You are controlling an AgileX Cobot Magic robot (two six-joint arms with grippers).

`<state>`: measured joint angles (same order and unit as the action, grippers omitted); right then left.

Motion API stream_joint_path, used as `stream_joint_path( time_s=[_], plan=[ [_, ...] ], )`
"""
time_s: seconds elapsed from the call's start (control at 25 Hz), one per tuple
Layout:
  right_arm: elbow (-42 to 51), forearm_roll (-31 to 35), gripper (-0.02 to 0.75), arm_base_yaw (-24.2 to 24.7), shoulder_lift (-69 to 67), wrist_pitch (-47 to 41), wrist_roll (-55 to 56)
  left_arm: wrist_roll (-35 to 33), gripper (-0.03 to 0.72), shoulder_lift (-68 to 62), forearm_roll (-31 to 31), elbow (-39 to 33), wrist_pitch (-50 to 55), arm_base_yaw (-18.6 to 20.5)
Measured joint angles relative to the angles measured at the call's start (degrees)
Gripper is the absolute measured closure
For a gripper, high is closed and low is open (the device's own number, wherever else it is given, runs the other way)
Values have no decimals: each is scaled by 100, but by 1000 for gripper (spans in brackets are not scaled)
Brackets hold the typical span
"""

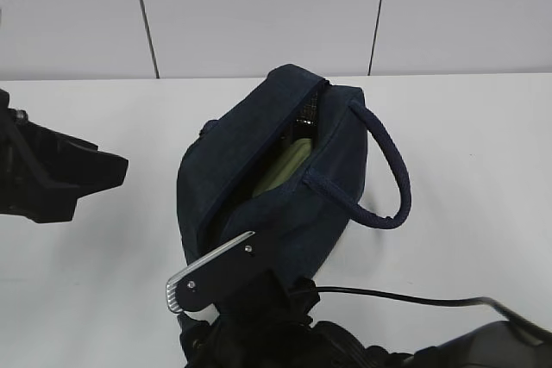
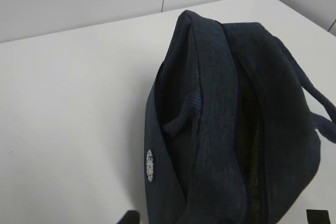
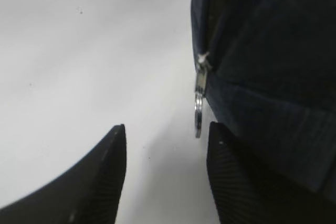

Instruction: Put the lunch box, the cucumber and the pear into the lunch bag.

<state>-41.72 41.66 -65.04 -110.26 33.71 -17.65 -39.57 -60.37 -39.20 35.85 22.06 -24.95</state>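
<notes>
My gripper will close the zipper to the far end of the opening when it pulls, because the metal ring pull (image 3: pixel 199 98) hangs at the near end of the lunch bag's gaping opening (image 1: pixel 274 165).
The navy lunch bag (image 1: pixel 285 187) lies in the middle of the white table with its zipper open. The sage-green lid of the lunch box (image 1: pixel 289 168) shows inside the opening. The cucumber and the pear are out of view. My right gripper (image 3: pixel 167 129) is open at the bag's near end. The metal ring pull (image 3: pixel 198 115) hangs between its fingers, close to the right finger (image 3: pixel 231 177), untouched. In the exterior view it (image 1: pixel 226 275) sits at the bottom. My left gripper (image 2: pixel 223 219) is open and empty above the bag (image 2: pixel 231 119), and stands left of the bag in the exterior view (image 1: pixel 95 174).
One looped handle (image 1: pixel 390 170) arches off the bag's right side. A black cable (image 1: pixel 405 299) runs along my right arm at the lower right. A white wall stands behind the table. A round white logo (image 2: pixel 150 165) marks the bag's side.
</notes>
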Motion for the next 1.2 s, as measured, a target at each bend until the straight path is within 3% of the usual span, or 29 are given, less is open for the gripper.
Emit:
stream_joint_path(
  time_s=[0.12, 0.24, 0.48, 0.92, 1.2],
  plan=[
    [-61, 91, 365, 0, -21, 82, -37, 0, 404, 0, 0, 0, 0, 0],
    [-61, 264, 437, 0, -25, 118, -129, 0, 404, 0, 0, 0, 0, 0],
    [-61, 314, 721, 0, -25, 127, -188, 0, 404, 0, 0, 0, 0, -5],
    [-61, 497, 732, 0, 536, -524, -553, 0, 405, 0, 0, 0, 0, -5],
    [-61, 2485, 732, 0, 1542, -609, -2793, 0, 412, 0, 0, 0, 0, -5]
  ],
)
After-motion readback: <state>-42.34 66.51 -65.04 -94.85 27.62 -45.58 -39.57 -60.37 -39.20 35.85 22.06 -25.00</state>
